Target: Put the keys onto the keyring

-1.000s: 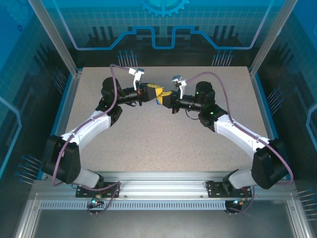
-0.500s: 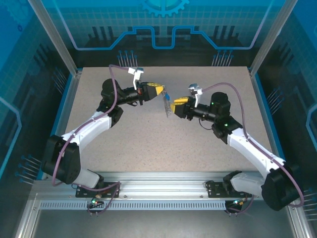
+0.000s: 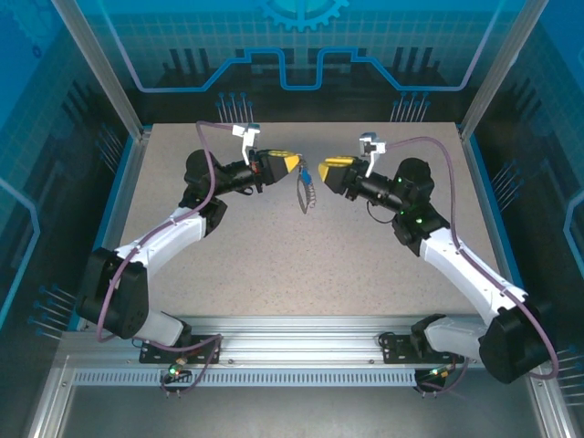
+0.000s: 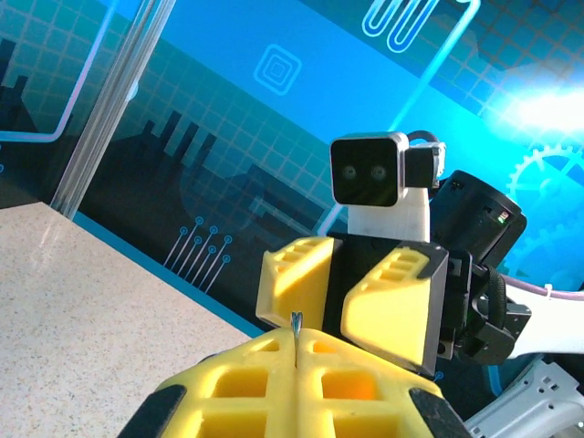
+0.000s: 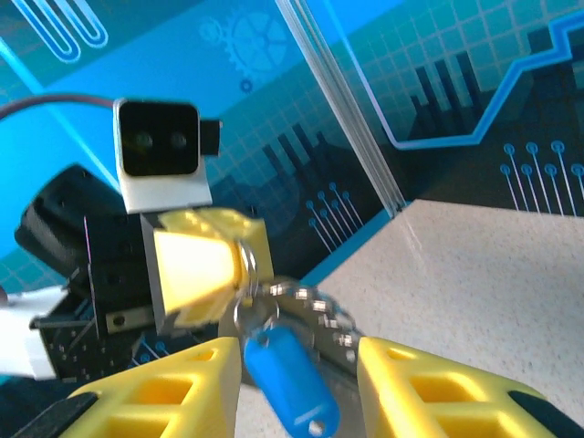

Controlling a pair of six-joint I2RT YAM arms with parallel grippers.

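My right gripper should hold the ring point(image 5: 246, 266) while my left gripper opens and grips it again, because the silver ring's edge point(image 4: 297, 321) sticks up past the ends of my left gripper's fingers.
My left gripper point(image 3: 293, 162) is shut on the keyring's silver ring point(image 4: 296, 323), whose thin edge sticks up between the yellow fingers point(image 4: 246, 374). From that ring the blue-headed key point(image 3: 307, 173) and the short chain point(image 3: 306, 197) hang above the table. In the right wrist view the blue key head point(image 5: 285, 370) dangles below the ring point(image 5: 248, 306), with the chain point(image 5: 321, 304) beside it. My right gripper point(image 3: 326, 170) faces the left one from the right. Its jaws stand open either side of the key without touching it point(image 5: 297, 354).
Both arms meet over the back middle of the speckled table point(image 3: 274, 265). Blue-lit enclosure walls point(image 3: 301, 55) and metal posts point(image 3: 100, 73) ring the table. The right wrist's camera block point(image 4: 370, 171) faces the left wrist closely.
The right gripper opened, let go of the key and drew back to the right. The key and chain now hang from the ring in the left gripper, which barely moved.
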